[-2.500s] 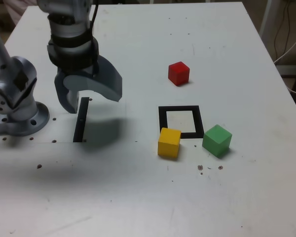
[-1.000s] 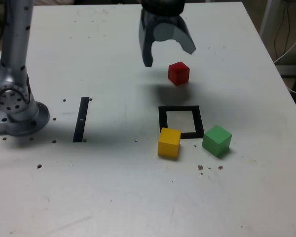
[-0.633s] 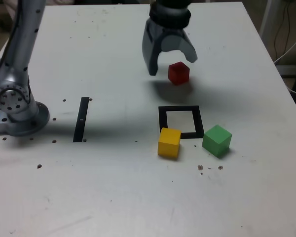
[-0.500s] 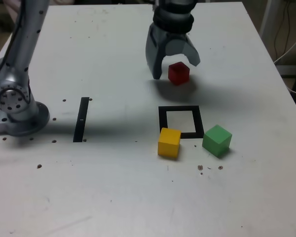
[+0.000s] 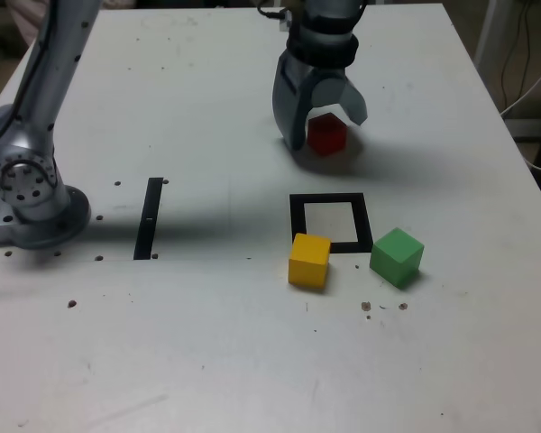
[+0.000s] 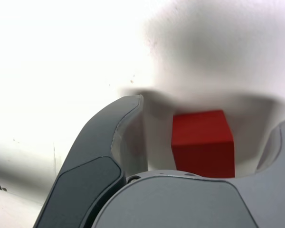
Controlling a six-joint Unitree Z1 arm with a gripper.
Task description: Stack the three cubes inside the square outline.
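My gripper will make the red cube [image 5: 327,134] slide over to the darker finger when it closes, because a gap [image 6: 158,135] lies between the red cube and that finger.
The red cube [image 5: 326,133] rests on the white table, and my gripper [image 5: 325,129] hangs open right over it with one finger on each side. In the wrist view the red cube [image 6: 203,143] shows between the two spread fingers [image 6: 104,142], untouched. The black square outline [image 5: 330,220] with its white centre lies nearer the camera. The yellow cube [image 5: 309,260] sits at the outline's near corner on the exterior view's left. The green cube [image 5: 397,255] stands just off its near corner on the exterior view's right.
A thin black strip [image 5: 149,217] lies on the table toward the exterior view's left. The arm's grey base [image 5: 27,203] stands beside it at the table's edge. Cables hang past the table on the exterior view's right.
My gripper swung from above the black strip across to the red cube and came down, so its open fingers now straddle the cube. No cube has moved.
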